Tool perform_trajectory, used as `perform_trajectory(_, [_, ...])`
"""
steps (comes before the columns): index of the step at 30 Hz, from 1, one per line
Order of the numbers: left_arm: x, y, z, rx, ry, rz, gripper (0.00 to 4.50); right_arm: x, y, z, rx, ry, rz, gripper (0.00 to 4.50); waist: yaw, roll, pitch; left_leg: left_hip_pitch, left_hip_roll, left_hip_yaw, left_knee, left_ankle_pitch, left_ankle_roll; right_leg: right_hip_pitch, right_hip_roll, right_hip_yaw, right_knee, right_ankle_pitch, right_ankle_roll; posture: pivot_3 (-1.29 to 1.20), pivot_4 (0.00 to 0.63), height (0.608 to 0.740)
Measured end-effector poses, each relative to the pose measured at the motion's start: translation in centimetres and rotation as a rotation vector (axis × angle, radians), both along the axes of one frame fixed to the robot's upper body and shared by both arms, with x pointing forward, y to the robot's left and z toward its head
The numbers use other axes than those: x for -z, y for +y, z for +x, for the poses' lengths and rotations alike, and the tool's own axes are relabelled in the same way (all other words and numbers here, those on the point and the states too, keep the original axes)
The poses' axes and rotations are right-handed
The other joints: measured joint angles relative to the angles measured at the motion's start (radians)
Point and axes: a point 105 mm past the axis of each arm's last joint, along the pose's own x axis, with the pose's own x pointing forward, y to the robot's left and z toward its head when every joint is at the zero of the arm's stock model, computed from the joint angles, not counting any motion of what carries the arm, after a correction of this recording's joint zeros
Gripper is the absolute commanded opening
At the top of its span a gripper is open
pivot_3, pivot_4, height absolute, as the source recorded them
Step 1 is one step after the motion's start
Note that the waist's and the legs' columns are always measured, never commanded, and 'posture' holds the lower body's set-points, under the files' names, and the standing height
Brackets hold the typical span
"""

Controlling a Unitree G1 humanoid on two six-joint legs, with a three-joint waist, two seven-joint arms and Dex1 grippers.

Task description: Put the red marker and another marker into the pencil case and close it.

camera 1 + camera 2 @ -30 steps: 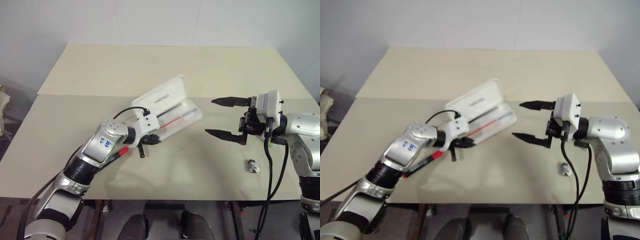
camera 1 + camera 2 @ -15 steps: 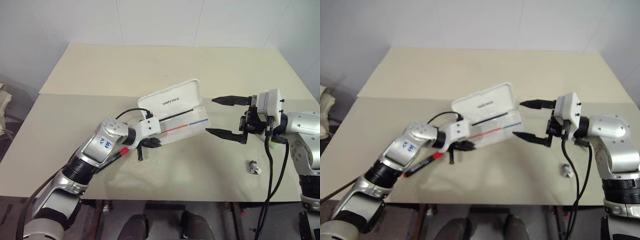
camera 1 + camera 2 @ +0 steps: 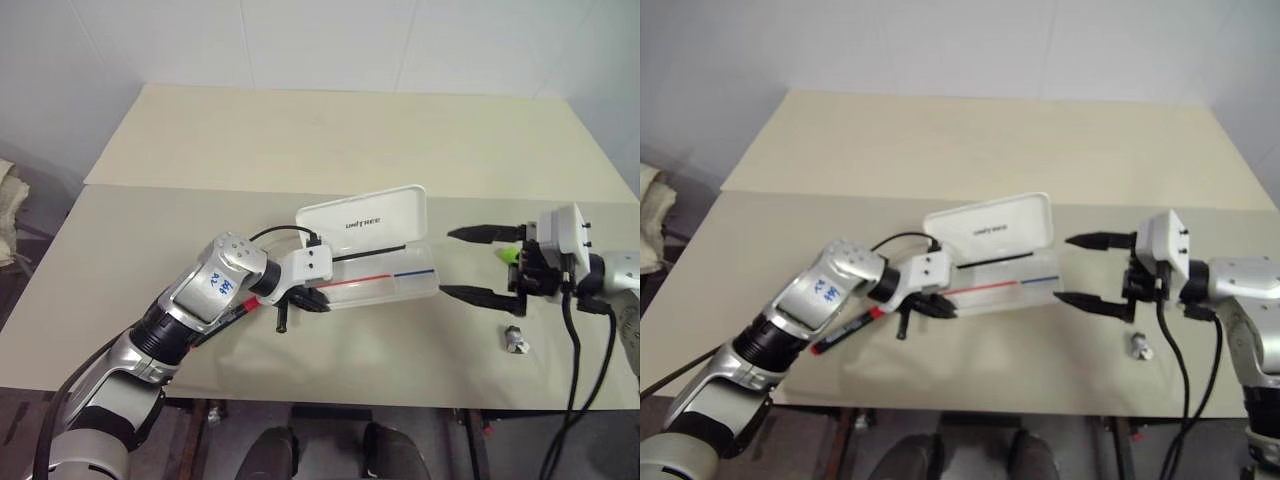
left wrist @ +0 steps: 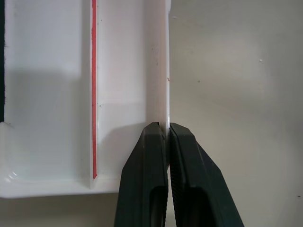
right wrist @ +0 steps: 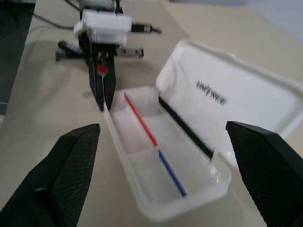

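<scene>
I expect the lime-green marker (image 3: 509, 255) to settle lengthwise in the tray's near slot when I lower it into the tray, because the red stripe (image 3: 355, 281) is on top of a divider.
The white pencil case (image 3: 385, 280) lies open on the table, lid (image 3: 365, 222) raised, with red and blue stripes in its tray. My left gripper (image 3: 318, 302) is shut on the tray's near wall at its left end; the left wrist view shows the black fingers (image 4: 151, 156) pinching that wall (image 4: 161, 85). The red marker (image 3: 845, 333) lies on the table under my left forearm. My right gripper (image 3: 447, 262) stands open just right of the case, touching nothing. A lime-green item (image 3: 510, 254) peeks out behind the right gripper. In the right wrist view the case (image 5: 142, 189) sits between the spread fingers.
A small grey-white stubby object (image 3: 515, 341) lies near the table's front edge, below my right gripper. The beige table (image 3: 300, 150) stretches far back behind the case. Its front edge runs close beneath both arms.
The case has swung from a diagonal to nearly level and slid right, my left gripper still shut on it. My right gripper drew back to the right and lower, uncovering the flat, box-like green item.
</scene>
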Motion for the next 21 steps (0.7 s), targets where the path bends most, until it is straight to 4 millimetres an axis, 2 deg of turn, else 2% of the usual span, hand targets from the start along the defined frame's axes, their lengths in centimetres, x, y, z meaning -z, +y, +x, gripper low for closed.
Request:
perform_trajectory(3, [0.1,-0.2,-0.2,0.022,0.009,0.012,0.02,0.1,-0.5,-0.2,0.025,0.006,0.003,4.5,0.001,0.0,0.0,0.0,0.0,0.001,0.001,0.0,0.0,0.0,0.0,0.0,0.0,0.0,0.0,0.0,0.15,0.74])
perform_trajectory(10, [0.3,-0.3,-0.6,0.037,0.024,0.037,0.02,0.4,-0.2,-0.9,0.033,0.002,0.01,4.5,0.003,0.0,0.0,0.0,0.0,0.001,0.002,0.0,0.0,0.001,0.0,0.0,0.0,0.0,0.0,0.0,0.15,0.74])
perform_trajectory(16, [0.6,-0.9,-1.0,0.045,0.056,0.024,1.82,0.2,0.3,-0.9,0.041,-0.022,0.031,4.5,0.003,0.0,0.0,0.0,0.0,0.001,0.002,0.0,0.0,0.001,0.0,0.0,0.0,0.0,0.0,0.0,0.15,0.74])
perform_trajectory(21, [0.7,-1.5,-1.2,0.04,0.079,-0.002,3.62,0.4,0.9,-0.6,0.035,-0.023,0.057,4.5,-0.001,0.0,0.0,0.001,0.001,0.001,0.003,0.0,0.0,0.002,0.0,0.0,0.001,0.0,0.0,0.0,0.15,0.74])
